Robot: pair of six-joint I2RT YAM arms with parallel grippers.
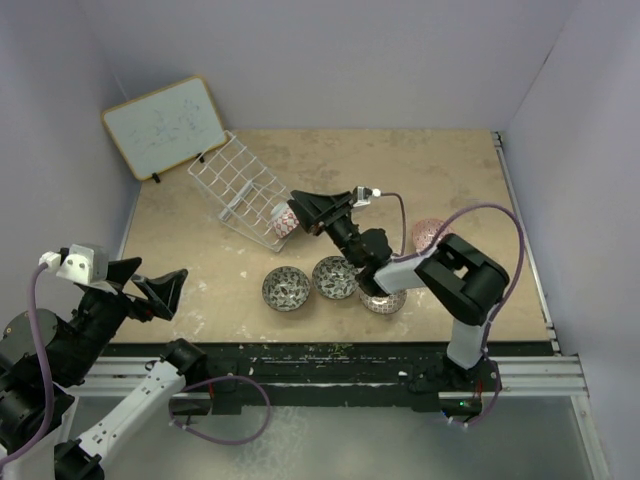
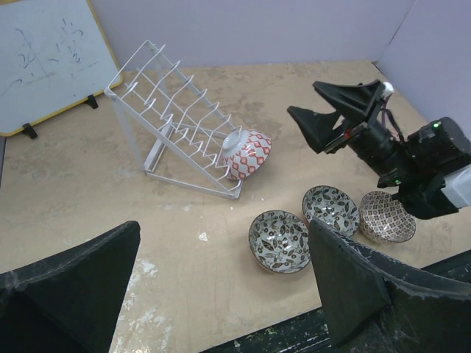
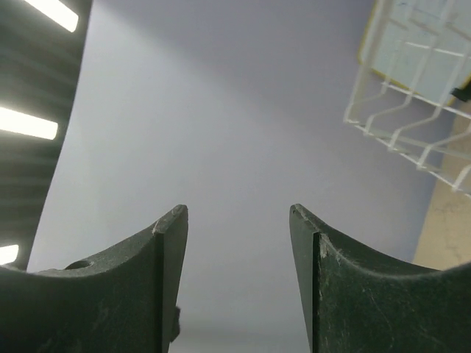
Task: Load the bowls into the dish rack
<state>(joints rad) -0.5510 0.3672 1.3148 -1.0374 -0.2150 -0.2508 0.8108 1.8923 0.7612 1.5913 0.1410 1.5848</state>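
Note:
My right gripper keeps moving toward the pinkish bowl [image 1: 431, 234] until its fingers straddle that bowl's rim, as the red-and-white bowl [image 1: 284, 221] sits in the rack, clear of it.
The white wire dish rack [image 1: 238, 185] stands at the back left, also in the left wrist view [image 2: 173, 118]. A bowl with a red-and-white patterned outside [image 1: 286, 221] [image 2: 249, 154] leans on its side in the rack's near-right end. My right gripper [image 1: 303, 212] [image 2: 303, 98] is open and empty just right of that bowl, apart from it. In the right wrist view [image 3: 239, 213] it faces the wall, the rack [image 3: 412, 110] at upper right. Three patterned bowls [image 1: 286, 288] [image 1: 335, 277] [image 1: 383, 299] sit upright in a row. A pinkish bowl [image 1: 428, 235] lies right. My left gripper [image 1: 150, 285] [image 2: 221, 272] is open and empty.
A wood-framed whiteboard [image 1: 165, 125] [image 2: 44, 59] leans on the back-left wall behind the rack. The right arm [image 1: 440, 275] reaches over the row of bowls, partly covering the rightmost one. The table's front edge [image 1: 330, 348] is just below the bowls.

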